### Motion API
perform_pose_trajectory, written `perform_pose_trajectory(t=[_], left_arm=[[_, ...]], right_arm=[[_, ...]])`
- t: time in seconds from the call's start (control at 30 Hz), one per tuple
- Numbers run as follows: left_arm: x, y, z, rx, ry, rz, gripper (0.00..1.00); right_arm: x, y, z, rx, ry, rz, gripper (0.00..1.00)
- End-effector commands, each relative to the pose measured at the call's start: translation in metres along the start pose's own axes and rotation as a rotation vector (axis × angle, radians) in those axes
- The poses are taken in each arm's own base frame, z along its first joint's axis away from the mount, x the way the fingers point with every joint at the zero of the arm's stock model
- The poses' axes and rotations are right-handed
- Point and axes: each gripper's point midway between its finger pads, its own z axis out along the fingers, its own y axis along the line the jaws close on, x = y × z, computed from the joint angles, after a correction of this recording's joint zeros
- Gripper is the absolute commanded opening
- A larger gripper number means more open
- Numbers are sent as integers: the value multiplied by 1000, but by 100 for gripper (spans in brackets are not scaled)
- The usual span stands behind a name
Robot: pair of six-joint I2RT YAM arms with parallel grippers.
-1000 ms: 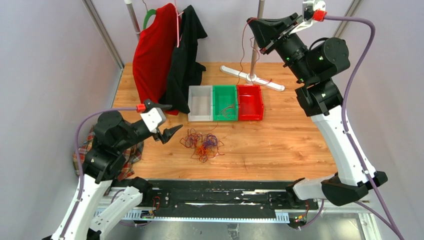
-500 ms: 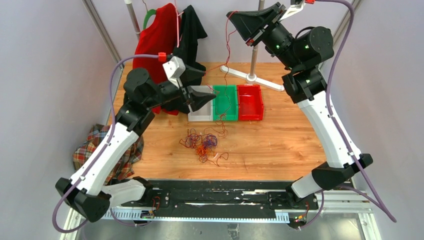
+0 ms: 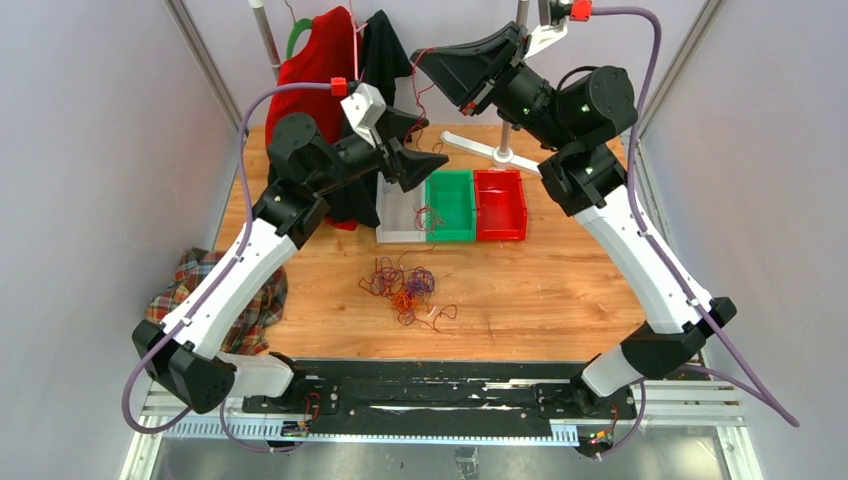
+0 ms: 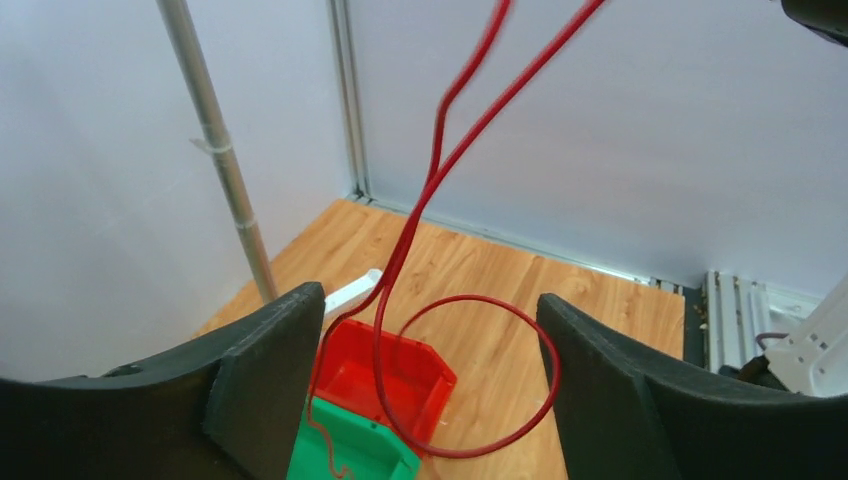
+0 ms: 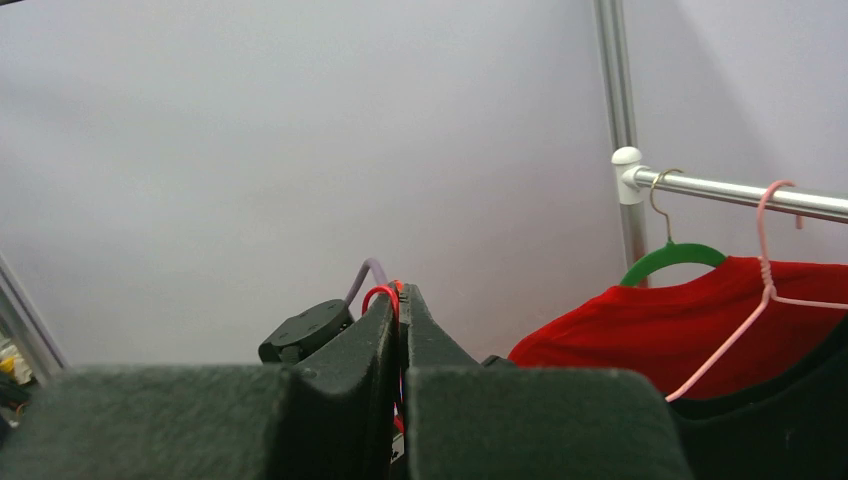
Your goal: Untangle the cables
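My right gripper is up high, but the red cable still runs into the tangle. My left gripper should grab the red cable's hanging part point(image 4: 403, 235) and hold it so that my right gripper can let go next.
The cables point(image 3: 405, 288) lie as a hand-sized tangle of red, orange and purple wires on the wooden table. My right gripper point(image 3: 418, 56) is raised high at the back and is shut on one red cable point(image 3: 417, 92). That cable hangs down, and its curled lower part is over the bins. In the right wrist view the red cable point(image 5: 383, 293) loops out between the closed fingertips of my right gripper point(image 5: 400, 296). My left gripper point(image 3: 432, 142) is open, with its jaws on either side of the hanging cable. In the left wrist view the red cable point(image 4: 440, 170) runs between the fingers of my left gripper point(image 4: 430, 300), with its loop lapping over the right finger's edge.
Grey point(image 3: 398, 236), green point(image 3: 455, 195) and red point(image 3: 500, 205) bins stand in a row behind the tangle. A red shirt point(image 3: 315, 100) and a black garment point(image 3: 385, 50) hang on a rack at the back left. Its white stand base point(image 3: 505, 155) is at the back. A plaid cloth point(image 3: 175, 290) lies at the left.
My left arm swung up from the table's left front to above the bins, around the hanging cable. My right gripper moved left with the red cable, whose lower end is still in the tangle.
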Motion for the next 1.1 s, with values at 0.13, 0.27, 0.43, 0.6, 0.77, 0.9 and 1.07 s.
perform_pose_trajectory(t=[0.13, 0.27, 0.43, 0.6, 0.77, 0.9, 1.07], left_arm=[[11, 26, -13, -128, 44, 136, 43], [29, 4, -29, -18, 117, 210, 9], [47, -36, -62, 128, 192, 270, 47], [56, -51, -89, 105, 194, 283, 76], [67, -67, -110, 115, 180, 302, 93], [47, -70, -116, 61, 88, 313, 92], [3, -28, -101, -196, -8, 123, 98]], right_arm=[[0, 22, -2, -74, -13, -3, 1], [2, 21, -9, -54, -1, -34, 1], [9, 7, -13, 8, 16, -77, 1], [13, 2, -12, 12, 27, -83, 1], [18, -2, -13, 27, 39, -100, 1], [21, -3, -13, 28, 49, -100, 1], [27, -2, -12, 5, 63, -87, 0]])
